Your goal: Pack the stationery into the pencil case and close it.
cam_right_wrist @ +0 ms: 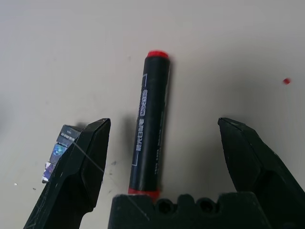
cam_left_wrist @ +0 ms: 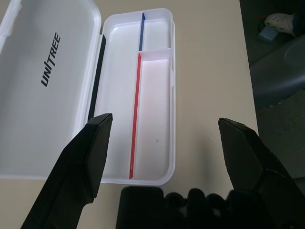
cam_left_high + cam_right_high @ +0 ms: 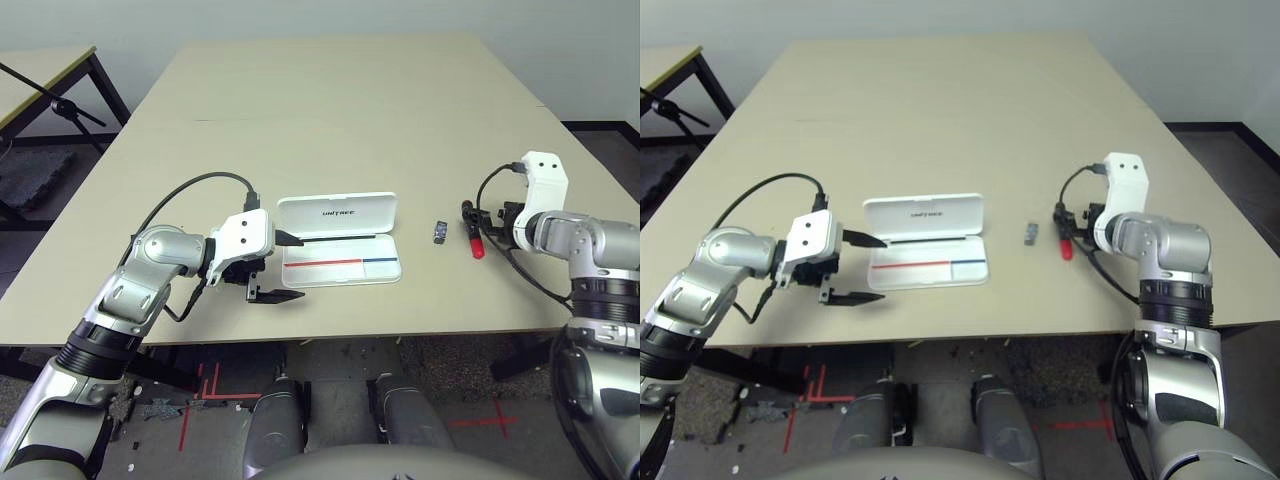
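My right gripper should pick up the marker point(image 3: 476, 241) and turn it to fit, because it lies far from my left gripper and crosswise to the tray's long rear compartment point(image 3: 340, 250).
The white pencil case point(image 3: 342, 268) lies open near the table's front edge, its lid point(image 2: 43, 81) with "UNITREE" lettering laid flat behind the tray. The tray point(image 2: 152, 95) holds nothing but red and blue stripes. My left gripper point(image 3: 297, 268) is open just left of the case, its fingers pointing at the tray. To the right lies the marker point(image 1: 150, 126), with a dark barrel and red ends. My right gripper point(image 1: 163, 123) hangs open over it, one finger on each side. The small eraser in a dark printed sleeve point(image 3: 439, 232) rests just left of the marker. The pale green stick is out of view.
The tan table point(image 3: 340, 110) stretches bare behind the case. A second table point(image 3: 45, 65) and a black stand stay off to the far left. The table's front edge runs just below the case and my left gripper.
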You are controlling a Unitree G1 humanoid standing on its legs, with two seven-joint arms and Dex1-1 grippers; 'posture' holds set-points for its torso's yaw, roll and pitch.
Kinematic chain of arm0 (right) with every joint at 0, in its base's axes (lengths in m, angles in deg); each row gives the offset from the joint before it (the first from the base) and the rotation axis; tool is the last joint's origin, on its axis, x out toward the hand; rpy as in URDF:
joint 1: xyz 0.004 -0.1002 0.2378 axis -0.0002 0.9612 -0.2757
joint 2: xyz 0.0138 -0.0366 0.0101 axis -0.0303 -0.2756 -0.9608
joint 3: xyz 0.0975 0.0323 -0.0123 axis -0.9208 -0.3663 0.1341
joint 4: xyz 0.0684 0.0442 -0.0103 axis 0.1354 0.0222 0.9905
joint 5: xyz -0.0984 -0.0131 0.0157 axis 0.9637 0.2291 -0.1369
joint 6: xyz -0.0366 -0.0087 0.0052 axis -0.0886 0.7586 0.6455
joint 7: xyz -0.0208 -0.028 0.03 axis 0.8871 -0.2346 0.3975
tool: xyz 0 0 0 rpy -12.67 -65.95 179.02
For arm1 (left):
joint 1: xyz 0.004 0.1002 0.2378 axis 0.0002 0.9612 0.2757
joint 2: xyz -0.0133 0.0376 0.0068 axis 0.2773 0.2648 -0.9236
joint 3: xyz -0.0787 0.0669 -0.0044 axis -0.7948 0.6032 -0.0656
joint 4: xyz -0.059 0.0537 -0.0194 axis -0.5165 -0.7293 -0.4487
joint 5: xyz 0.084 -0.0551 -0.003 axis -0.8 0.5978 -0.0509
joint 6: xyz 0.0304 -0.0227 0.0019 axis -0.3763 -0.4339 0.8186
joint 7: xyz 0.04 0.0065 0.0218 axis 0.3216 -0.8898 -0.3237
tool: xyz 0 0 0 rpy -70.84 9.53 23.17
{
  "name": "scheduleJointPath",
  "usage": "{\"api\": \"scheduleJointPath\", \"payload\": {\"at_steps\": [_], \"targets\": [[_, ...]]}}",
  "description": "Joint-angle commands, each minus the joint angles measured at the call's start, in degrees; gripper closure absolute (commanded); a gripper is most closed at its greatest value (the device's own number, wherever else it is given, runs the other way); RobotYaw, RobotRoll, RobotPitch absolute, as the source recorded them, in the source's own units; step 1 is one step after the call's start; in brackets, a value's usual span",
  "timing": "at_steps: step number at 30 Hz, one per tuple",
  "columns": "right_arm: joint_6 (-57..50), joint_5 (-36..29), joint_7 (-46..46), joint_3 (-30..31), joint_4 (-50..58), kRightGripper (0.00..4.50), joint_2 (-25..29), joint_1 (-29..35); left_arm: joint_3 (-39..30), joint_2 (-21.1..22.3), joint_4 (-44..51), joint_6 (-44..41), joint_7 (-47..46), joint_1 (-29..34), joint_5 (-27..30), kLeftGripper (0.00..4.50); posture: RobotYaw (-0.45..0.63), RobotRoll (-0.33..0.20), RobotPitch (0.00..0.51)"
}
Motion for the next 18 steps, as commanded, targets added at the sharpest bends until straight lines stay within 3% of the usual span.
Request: {"api": "scheduleJointPath", "payload": {"at_steps": [1, 13, 16, 18], "targets": [[-0.36, -0.21, -0.2, 0.65, -0.88, 0.0, -0.37, 0.69, 0.79, -0.05, 1.62, -1.13, -0.14, -0.46, -0.32, 0.02, -0.13, 0.0, 0.053], [1.42, 0.28, -0.55, 1.56, -3.14, 0.0, -0.78, 0.85, 0.92, -0.2, 3.81, -3.61, -0.34, -0.59, -0.09, 0.02, -0.12, 0.0, 0.059], [2.25, 0.46, -0.58, 1.59, -4.18, 0.59, -0.65, 0.71, 1.02, -0.27, 4.19, -4.01, -0.47, -0.55, -0.13, 0.0, -0.12, 0.0, 0.059], [2.79, 0.65, -0.51, 1.72, -4.74, 1.3, -0.44, 0.66, 1.07, -0.29, 4.4, -4.22, -0.55, -0.51, -0.16, 0.0, -0.12, 0.0, 0.059]]}}
